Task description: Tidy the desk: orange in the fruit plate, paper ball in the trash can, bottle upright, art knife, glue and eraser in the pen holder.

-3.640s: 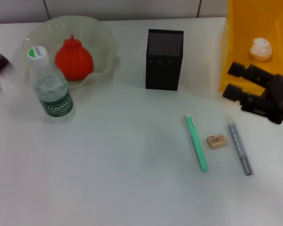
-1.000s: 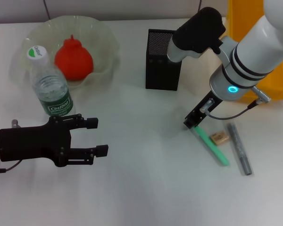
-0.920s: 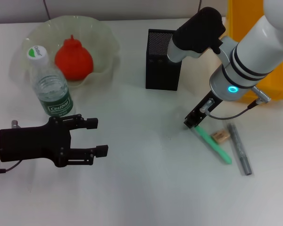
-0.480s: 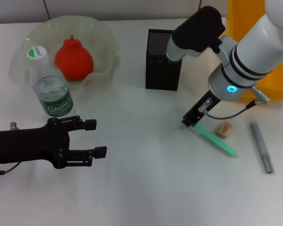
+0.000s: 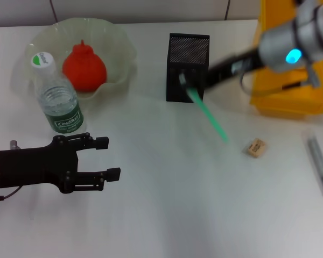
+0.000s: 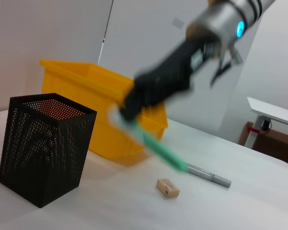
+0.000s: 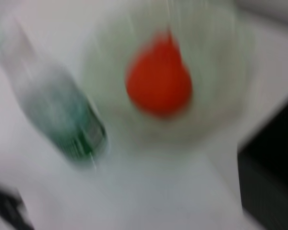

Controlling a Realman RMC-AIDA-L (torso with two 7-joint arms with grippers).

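The green tool's loose end (image 5: 223,137) sticks out at a slant in front of the pen holder, so I need to turn the tool upright over the pen holder's opening (image 5: 189,50) with my right gripper before I lower it.
My right gripper (image 5: 185,81) is shut on one end of a slim green pen-shaped tool (image 5: 209,117) and holds it slanted in the air just in front of the black mesh pen holder (image 5: 187,67). The left wrist view shows the same right gripper (image 6: 128,104) and green tool (image 6: 158,148) beside the pen holder (image 6: 43,143). The tan eraser (image 5: 255,147) and a grey pen-shaped tool (image 5: 320,164) lie on the table. The orange (image 5: 84,67) sits in the fruit plate (image 5: 118,43). The bottle (image 5: 56,99) stands upright. My left gripper (image 5: 109,157) is open and low at the front left. The paper ball is hidden.
The yellow trash can (image 5: 290,80) stands at the back right, behind my moving right arm. In the left wrist view the eraser (image 6: 167,188) and grey tool (image 6: 206,175) lie in front of the trash can (image 6: 101,110). White tabletop runs between the two grippers.
My right gripper has lifted the green tool off the table and swung it up toward the pen holder. The eraser and grey tool were pushed to the right. The left gripper moved down and sideways.
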